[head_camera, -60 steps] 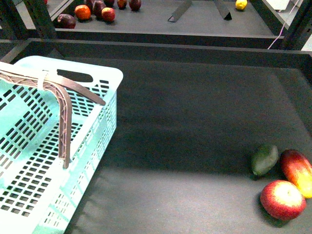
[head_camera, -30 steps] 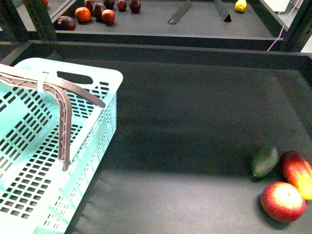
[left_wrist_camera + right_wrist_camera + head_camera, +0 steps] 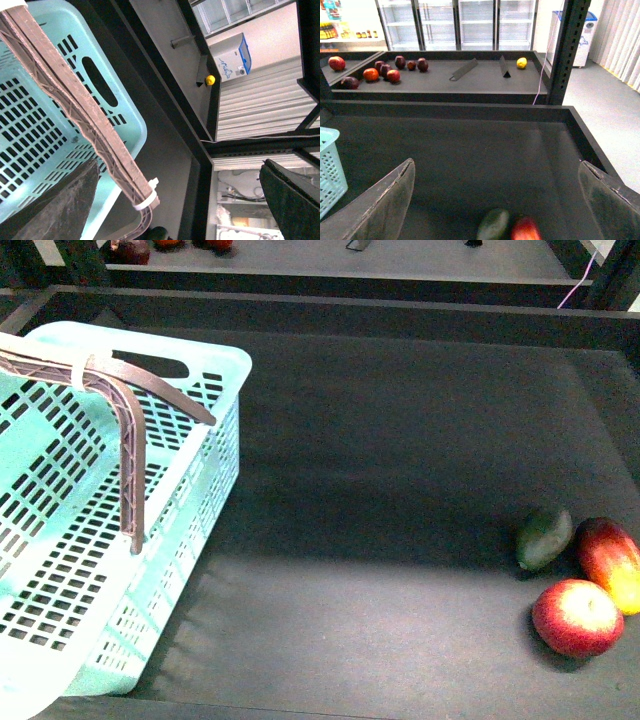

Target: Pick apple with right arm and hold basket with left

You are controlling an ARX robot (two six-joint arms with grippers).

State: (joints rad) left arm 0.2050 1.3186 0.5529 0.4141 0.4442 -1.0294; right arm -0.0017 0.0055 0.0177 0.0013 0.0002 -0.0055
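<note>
The round apple (image 3: 577, 618) will roll across the basket's bottom (image 3: 70, 550) when I carry the basket by its handles, because the basket's bottom is wide and open.
The apple (image 3: 576, 617), round and red with yellowish streaks, lies on the black table at the front right. The light-turquoise basket (image 3: 215, 370) fills the left side, its brown handles (image 3: 130, 455) raised and bound by a pale zip tie (image 3: 82, 373). Neither gripper shows in the front view. In the left wrist view my left gripper (image 3: 180, 165) is open above the basket (image 3: 130, 117), beside the handles (image 3: 75, 95) and not touching them. My right gripper (image 3: 496, 163) is open, well above the table. A red fruit (image 3: 525, 231) shows at that frame's edge; I cannot tell whether it is the apple.
A dark green avocado (image 3: 544, 537) and a long red-and-yellow fruit (image 3: 612, 562) lie just behind the apple. The table has a raised dark rim (image 3: 330, 315). Behind it a shelf holds several red fruits (image 3: 382, 70) and a yellow one (image 3: 521, 62). A dark post (image 3: 567, 50) stands at the back right.
The front view has tipped downward: the basket and table rim sit higher in the frame and the back shelf has nearly left the top. Fruits and basket keep their places on the table.
</note>
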